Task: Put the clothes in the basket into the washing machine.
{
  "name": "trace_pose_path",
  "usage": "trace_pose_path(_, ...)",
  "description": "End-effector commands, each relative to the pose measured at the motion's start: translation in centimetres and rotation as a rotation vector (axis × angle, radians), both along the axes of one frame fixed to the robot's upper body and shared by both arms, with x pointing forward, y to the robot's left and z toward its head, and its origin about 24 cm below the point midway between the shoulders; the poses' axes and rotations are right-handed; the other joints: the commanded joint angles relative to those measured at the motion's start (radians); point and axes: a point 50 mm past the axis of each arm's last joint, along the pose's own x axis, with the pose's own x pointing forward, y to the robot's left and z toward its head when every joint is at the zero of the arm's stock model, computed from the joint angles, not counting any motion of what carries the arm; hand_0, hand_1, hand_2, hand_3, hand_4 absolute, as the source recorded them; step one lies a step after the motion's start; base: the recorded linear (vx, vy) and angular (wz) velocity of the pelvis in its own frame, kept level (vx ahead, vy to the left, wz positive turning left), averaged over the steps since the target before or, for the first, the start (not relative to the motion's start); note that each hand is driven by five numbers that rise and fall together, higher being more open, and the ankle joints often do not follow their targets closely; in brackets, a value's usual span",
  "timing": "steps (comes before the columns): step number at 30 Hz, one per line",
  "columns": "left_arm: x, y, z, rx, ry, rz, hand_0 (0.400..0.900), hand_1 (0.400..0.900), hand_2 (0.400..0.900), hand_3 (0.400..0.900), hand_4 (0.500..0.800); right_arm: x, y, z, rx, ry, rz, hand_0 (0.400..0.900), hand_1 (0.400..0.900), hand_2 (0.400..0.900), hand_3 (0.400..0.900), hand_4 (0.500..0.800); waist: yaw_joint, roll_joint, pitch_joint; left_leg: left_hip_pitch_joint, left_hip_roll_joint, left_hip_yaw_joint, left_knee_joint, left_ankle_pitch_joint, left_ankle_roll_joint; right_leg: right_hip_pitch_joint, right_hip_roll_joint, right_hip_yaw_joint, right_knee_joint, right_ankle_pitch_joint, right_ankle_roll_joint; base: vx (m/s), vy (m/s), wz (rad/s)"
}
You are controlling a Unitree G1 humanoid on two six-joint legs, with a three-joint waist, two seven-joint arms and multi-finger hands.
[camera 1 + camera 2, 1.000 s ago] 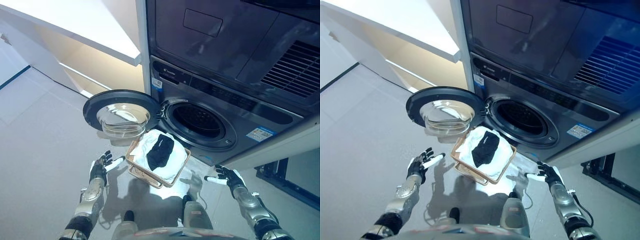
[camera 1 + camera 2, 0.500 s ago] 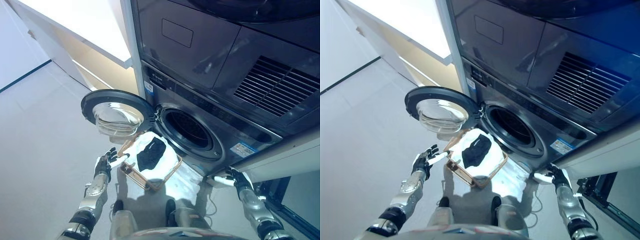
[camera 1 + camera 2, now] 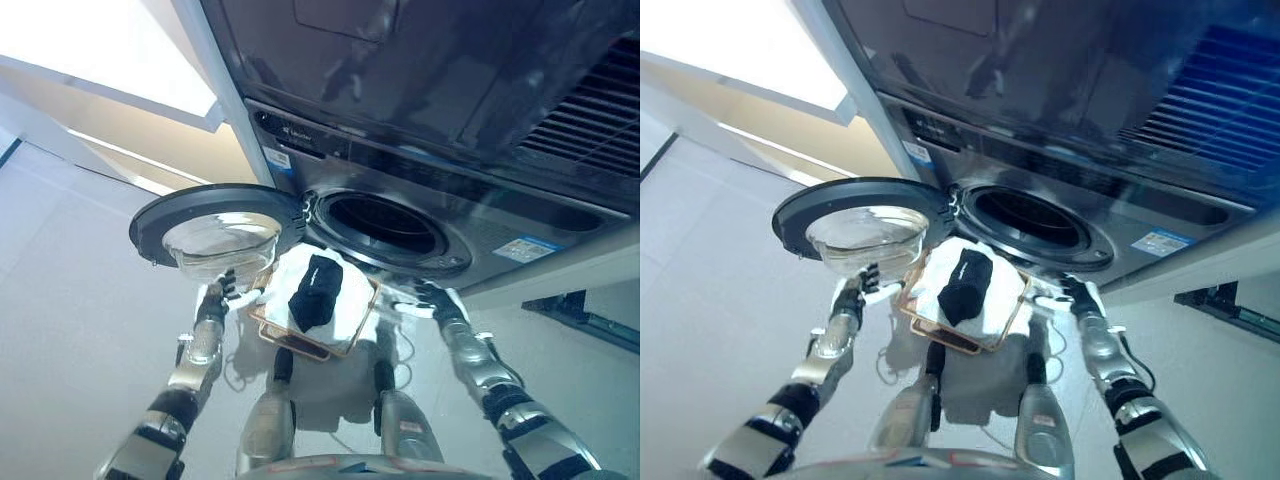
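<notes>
The black garment (image 3: 316,293) has its whole edge clear on the white cloth (image 3: 338,299), so it will come away on its own when I lift it.
A tan basket (image 3: 308,343) stands on the floor in front of the grey washing machine (image 3: 480,225). White cloth (image 3: 352,302) fills it, and a black garment (image 3: 314,292) lies on top. The machine's round door (image 3: 212,228) hangs open to the left, and the dark drum opening (image 3: 384,222) shows just behind the basket. My left hand (image 3: 216,296) is open beside the basket's left rim, under the door. My right hand (image 3: 433,298) is open at the basket's right rim, fingers pointing inward. Neither hand holds anything.
A second dark appliance with a vent grille (image 3: 590,110) is stacked above the washing machine. A white counter (image 3: 90,50) juts out at the upper left. A dark frame (image 3: 590,312) stands low at the right. Pale floor (image 3: 70,310) spreads to the left.
The camera has shifted and now sits closer to the machine. Both hands have come slightly inward from close by and now sit at the basket's left and right rims.
</notes>
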Motion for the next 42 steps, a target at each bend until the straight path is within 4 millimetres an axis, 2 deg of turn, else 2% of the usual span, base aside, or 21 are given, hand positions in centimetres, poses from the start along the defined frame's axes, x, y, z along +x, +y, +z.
trace_pose_path(1,2.1,1.4,2.5,0.154,-0.099,0.016,0.900,0.900,0.900,0.900,0.800,3.7,1.0,4.3,-0.013,-0.216,0.028,0.900,0.900,0.900,0.900,0.800,-0.025,-0.056,0.024,-0.128,0.044,-0.047,0.137,-0.014,-0.018,0.066,-0.098,-0.051,-0.094,0.136,0.121,0.01,0.033,-0.10)
trace_pose_path(2,2.8,1.2,2.4,0.200,-0.070,0.023,0.900,0.900,0.900,0.900,0.800,4.7,2.0,5.3,-0.006,-0.255,0.048,0.900,0.900,0.900,0.900,0.800,-0.044,-0.070,0.051,-0.136,0.052,-0.042,0.129,-0.007,-0.018,0.046,-0.091,-0.039,-0.095,0.139,0.116,0.00,0.025,-0.10)
trace_pose_path(3,2.8,1.2,2.4,0.200,-0.071,0.023,0.900,0.900,0.900,0.900,0.800,4.7,2.0,5.3,-0.006,-0.255,0.048,0.900,0.900,0.900,0.900,0.800,-0.043,-0.070,0.052,-0.135,0.052,-0.041,0.129,-0.007,-0.018,0.046,-0.091,-0.039,-0.094,0.139,0.116,-0.04,0.043,-0.19)
trace_pose_path(5,4.4,0.9,3.5,0.367,-0.059,0.005,0.900,0.900,0.900,0.900,0.800,6.2,3.8,7.1,0.009,-0.340,0.060,0.900,0.900,0.900,0.900,0.800,-0.069,-0.086,0.097,-0.170,0.066,-0.040,0.127,0.009,-0.025,-0.013,-0.083,-0.028,-0.079,0.143,0.114,-0.09,0.003,-0.19)
trace_pose_path(7,4.8,0.8,3.8,0.406,-0.060,0.000,0.900,0.900,0.900,0.900,0.800,6.5,4.2,7.6,0.016,-0.366,0.061,0.900,0.900,0.900,0.900,0.800,-0.075,-0.093,0.107,-0.184,0.071,-0.041,0.126,0.015,-0.027,-0.034,-0.077,-0.024,-0.072,0.142,0.113,-0.06,-0.036,-0.11)
trace_pose_path(8,5.6,0.8,4.7,0.460,-0.073,0.009,0.900,0.900,0.900,0.900,0.800,7.0,5.1,8.7,0.039,-0.422,0.063,0.900,0.900,0.900,0.900,0.800,-0.086,-0.103,0.131,-0.206,0.082,-0.045,0.123,0.026,-0.032,-0.075,-0.066,-0.020,-0.055,0.142,0.111,-0.07,-0.051,-0.13)
trace_pose_path(11,6.5,1.0,5.9,0.492,-0.103,0.025,0.900,0.900,0.900,0.900,0.800,7.4,5.9,9.8,0.050,-0.474,0.072,0.900,0.900,0.900,0.900,0.800,-0.098,-0.114,0.151,-0.234,0.097,-0.048,0.120,0.039,-0.037,-0.120,-0.056,-0.018,-0.036,0.143,0.110,-0.08,-0.054,-0.12)
trace_pose_path(12,7.2,1.0,7.0,0.513,-0.131,0.043,0.900,0.900,0.900,0.900,0.800,7.6,6.6,10.8,0.072,-0.530,0.082,0.900,0.900,0.900,0.900,0.800,-0.111,-0.122,0.170,-0.265,0.109,-0.053,0.120,0.049,-0.044,-0.165,-0.046,-0.014,-0.016,0.143,0.110,-0.08,-0.066,-0.03)
trace_pose_path(14,7.6,1.0,7.5,0.525,-0.145,0.051,0.900,0.900,0.900,0.900,0.800,7.6,6.6,11.1,0.077,-0.548,0.080,0.900,0.900,0.900,0.900,0.800,-0.118,-0.125,0.175,-0.286,0.113,-0.056,0.119,0.056,-0.048,-0.193,-0.040,-0.014,-0.004,0.143,0.109,-0.08,-0.067,-0.02)
trace_pose_path(15,8.2,1.2,8.7,0.564,-0.169,0.065,0.900,0.900,0.900,0.900,0.800,7.5,7.0,11.9,0.089,-0.596,0.089,0.900,0.900,0.900,0.900,0.800,-0.132,-0.131,0.186,-0.315,0.120,-0.061,0.117,0.066,-0.055,-0.227,-0.031,-0.009,0.006,0.144,0.109,-0.08,-0.058,-0.06)
trace_pose_path(18,9.3,1.8,11.0,0.645,-0.224,0.083,0.900,0.900,0.900,0.900,0.800,7.2,6.9,12.7,0.104,-0.653,0.083,0.900,0.900,0.900,0.900,0.800,-0.158,-0.137,0.190,-0.371,0.132,-0.067,0.113,0.082,-0.068,-0.298,-0.018,-0.004,0.020,0.150,0.111,-0.07,-0.051,-0.10)
trace_pose_path(19,9.3,1.8,11.0,0.645,-0.224,0.083,0.900,0.900,0.900,0.900,0.800,7.2,6.9,12.7,0.104,-0.653,0.083,0.900,0.900,0.900,0.900,0.800,-0.158,-0.137,0.189,-0.374,0.132,-0.068,0.113,0.082,-0.068,-0.300,-0.018,-0.004,0.021,0.150,0.111,-0.04,-0.018,-0.15)
trace_pose_path(24,10.4,3.6,14.6,0.773,-0.279,0.136,0.900,0.900,0.900,0.900,0.800,6.5,6.3,13.1,0.120,-0.705,0.062,0.900,0.900,0.900,0.900,0.800,-0.199,-0.147,0.188,-0.462,0.141,-0.067,0.120,0.090,-0.079,-0.402,-0.006,0.016,0.022,0.175,0.119,-0.05,-0.026,-0.18)
trace_pose_path(29,11.2,3.9,17.0,0.822,-0.325,0.197,0.900,0.900,0.900,0.900,0.800,5.7,5.6,13.4,0.122,-0.756,0.036,0.900,0.900,0.900,0.900,0.800,-0.230,-0.153,0.195,-0.538,0.146,-0.083,0.147,0.090,-0.086,-0.480,0.001,0.025,0.049,0.174,0.120,-0.02,-0.055,-0.05)
trace_pose_path(35,11.7,4.0,19.0,0.791,-0.366,0.233,0.900,0.900,0.900,0.900,0.800,4.9,4.4,15.9,0.133,-0.889,0.008,0.900,0.900,0.900,0.900,0.800,-0.253,-0.148,0.194,-0.656,0.151,-0.116,0.181,0.088,-0.095,-0.592,0.016,0.026,0.097,0.169,0.118,-0.03,-0.059,0.01)
trace_pose_path(40,12.2,3.9,20.7,0.778,-0.389,0.264,0.900,0.900,0.900,0.900,0.800,4.2,4.4,17.7,0.138,-0.988,0.012,0.900,0.900,0.900,0.900,0.800,-0.268,-0.153,0.194,-0.754,0.157,-0.146,0.212,0.085,-0.099,-0.684,0.025,0.025,0.143,0.161,0.117,-0.04,-0.065,-0.01)
trace_pose_path(42,12.3,3.7,20.7,0.781,-0.379,0.258,0.900,0.900,0.900,0.900,0.800,3.8,4.2,18.3,0.126,-1.023,0.011,0.900,0.900,0.900,0.900,0.800,-0.270,-0.150,0.192,-0.792,0.158,-0.154,0.228,0.083,-0.100,-0.721,0.027,0.025,0.163,0.158,0.116,-0.04,-0.035,-0.03)
